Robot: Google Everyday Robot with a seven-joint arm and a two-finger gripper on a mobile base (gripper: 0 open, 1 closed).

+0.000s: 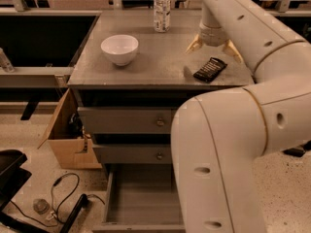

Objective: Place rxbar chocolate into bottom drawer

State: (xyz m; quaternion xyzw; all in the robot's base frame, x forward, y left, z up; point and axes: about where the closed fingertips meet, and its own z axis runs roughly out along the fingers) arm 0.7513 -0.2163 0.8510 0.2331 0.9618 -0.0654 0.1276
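My gripper will make the rxbar chocolate's front end tip down when it lifts it, because my gripper's fingers (231, 51) are hovering by the rear end of the rxbar chocolate (210, 70).
The rxbar chocolate (210, 69), a flat black bar, lies on the grey cabinet top (146, 67) near its right front corner. My gripper (214, 48) hovers just behind and above the bar with its two tan fingers (194, 44) spread apart, empty. The bottom drawer (141, 198) is pulled out below the two knobbed drawers; its plain grey floor shows, and my arm covers its right part.
A white bowl (119, 49) sits on the cabinet top at the left. A plastic bottle (162, 8) stands at the back. A cardboard box (68, 135) stands left of the cabinet. Cables (58, 198) lie on the floor. My big white arm fills the right foreground.
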